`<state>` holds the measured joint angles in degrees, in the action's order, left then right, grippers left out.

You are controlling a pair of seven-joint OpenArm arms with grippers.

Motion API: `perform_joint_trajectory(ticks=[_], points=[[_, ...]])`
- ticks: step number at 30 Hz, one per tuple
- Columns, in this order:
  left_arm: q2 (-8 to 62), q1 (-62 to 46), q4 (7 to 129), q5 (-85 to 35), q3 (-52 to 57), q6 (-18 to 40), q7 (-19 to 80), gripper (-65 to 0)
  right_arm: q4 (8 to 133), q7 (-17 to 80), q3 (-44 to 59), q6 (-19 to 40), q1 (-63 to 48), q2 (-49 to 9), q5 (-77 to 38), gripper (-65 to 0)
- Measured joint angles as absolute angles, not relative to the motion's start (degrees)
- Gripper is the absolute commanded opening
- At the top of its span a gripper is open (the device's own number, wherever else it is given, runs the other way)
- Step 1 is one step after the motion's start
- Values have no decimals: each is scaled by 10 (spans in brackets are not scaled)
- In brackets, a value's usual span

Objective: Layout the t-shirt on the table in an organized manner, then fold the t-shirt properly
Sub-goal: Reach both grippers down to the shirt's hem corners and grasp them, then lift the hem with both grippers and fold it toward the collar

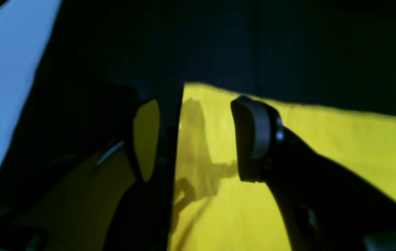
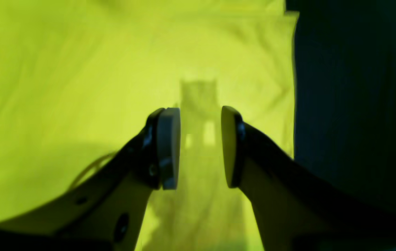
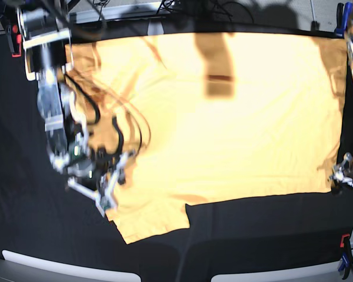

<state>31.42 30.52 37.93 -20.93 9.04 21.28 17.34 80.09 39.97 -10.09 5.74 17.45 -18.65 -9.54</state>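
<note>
The sleeve [image 3: 151, 222] sticks out past the t-shirt's far edge [image 3: 259, 198], so I expect the sleeve to drag along and still stick out when I move that edge inward.
The pale yellow-orange t-shirt [image 3: 235, 129] lies spread flat and sideways on the black table [image 3: 253, 235], hem to the right and one sleeve [image 3: 153, 220] at the lower left. My right gripper [image 3: 109, 197] hovers over the shirt's left part near that sleeve. In the right wrist view it [image 2: 199, 146] is open and empty above the cloth [image 2: 79, 76]. My left gripper [image 3: 339, 175] is at the shirt's lower right corner. In the left wrist view it [image 1: 201, 139] is open and straddles the cloth's edge [image 1: 323, 146], holding nothing.
A red clamp [image 3: 14, 35] sits at the table's far left edge, a blue clamp [image 3: 341, 14] at the far right, and red and blue clamps [image 3: 343, 249] at the near right. Cables [image 3: 182, 6] run behind the table. White strips [image 3: 65, 265] line the front edge.
</note>
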Motion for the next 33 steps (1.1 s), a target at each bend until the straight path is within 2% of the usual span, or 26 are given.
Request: perform_joint_trajectory(ticks=[7,13,15,18,22,24,30,33], points=[[308,401,185,-198,91,212,88,-330,582,458,-100,112,334,-171,-139,-455],[293,416,104,-143,91,213,12,-330,425,515,-100,170,438,-173,-149,-455],[284,414,93,-130,91,205,12,-330,414,522,-100,180,450,-173,-149,-455],[273,414,88,-131,91,156,8,-330,414,532,-100,196,454,-171,-150,-455],[275,415,88,-130,91,154,0,-330,413,537,-100,206,453,-173,-150,-455],[275,415,88,-131,91,129,0,-330,413,539,-100,215,453,-173,-150,-455],[273,413,76,-132,91,131,0,-330,413,546,-100,218,453,-173,-150,-455],[270,413,67,-133,91,162,-7,-330,413,546,-100,219,454,-173,-150,-455]])
